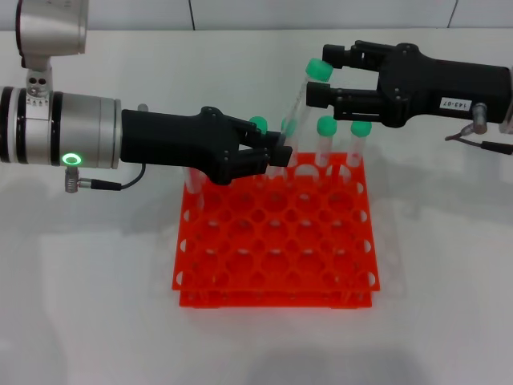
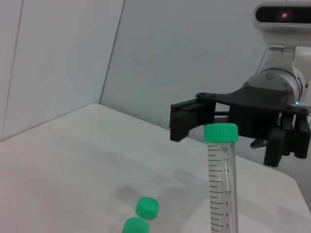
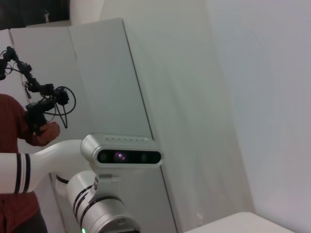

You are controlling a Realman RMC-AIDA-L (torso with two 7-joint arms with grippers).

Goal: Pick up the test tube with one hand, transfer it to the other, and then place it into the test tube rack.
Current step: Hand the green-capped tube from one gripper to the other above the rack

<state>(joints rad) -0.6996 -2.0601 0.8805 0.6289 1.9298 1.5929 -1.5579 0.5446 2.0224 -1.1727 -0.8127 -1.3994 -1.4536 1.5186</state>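
I should grip the green cap (image 1: 319, 70) with my right gripper before my left gripper opens, because my left gripper holds the tube's lower part (image 1: 291, 135), which must go into the rack.
My left gripper (image 1: 275, 152), black with no label and on a silver wrist, is shut on the lower part of the test tube (image 1: 298, 108). It holds the tube tilted above the back of the orange-red test tube rack (image 1: 272, 298). The tube's green cap (image 1: 318, 70) lies between the open fingers of my right gripper (image 1: 321, 74), which has a white label (image 1: 454, 103). I cannot tell whether those fingers touch the cap. In the left wrist view the tube (image 2: 222, 184) stands upright, with the right gripper's fingers (image 2: 187, 120) behind its cap.
Several other green-capped tubes (image 1: 326, 127) stand in the rack's back row, right under the held tube; two of their caps show in the left wrist view (image 2: 147, 207). The right wrist view shows my left arm's wrist camera (image 3: 127, 155) and a person in red (image 3: 19, 165).
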